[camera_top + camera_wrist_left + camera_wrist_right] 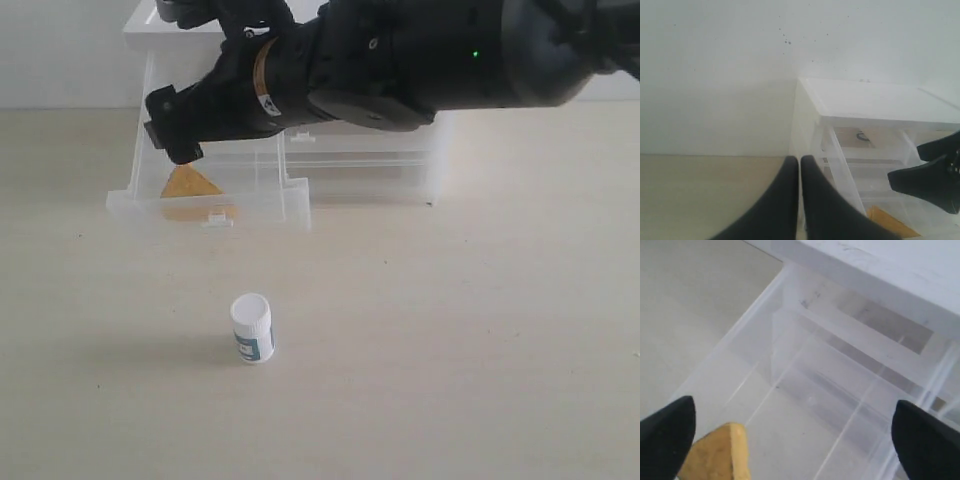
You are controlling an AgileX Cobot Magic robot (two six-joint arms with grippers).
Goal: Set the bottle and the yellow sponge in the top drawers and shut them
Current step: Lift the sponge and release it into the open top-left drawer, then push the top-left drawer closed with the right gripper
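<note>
I expect the pulled-out top drawer (262, 205) to slide fully shut and carry the yellow sponge (189, 184) along when I push, because the sponge lies low behind the clear front.
The yellow sponge (190, 184) lies inside the pulled-out left top drawer (258, 205) of the white drawer unit. My right gripper (172, 135) reaches across and hovers open just above that drawer. In the right wrist view the gripper (795, 440) holds nothing and the sponge (720, 452) rests on the drawer floor near one fingertip (667, 432). The bottle (252, 328) stands upright on the table, well in front of the unit. My left gripper (800, 167) is shut and empty beside the unit's left side. The right top drawer (365, 155) is mostly hidden behind the arm.
The drawer unit (440, 160) stands against the back wall. The right arm (400, 60) spans its front from the right. From the left wrist view I see the sponge (890, 224) and the right gripper's fingers (930, 175). Beige tabletop (450, 330) surrounds the bottle.
</note>
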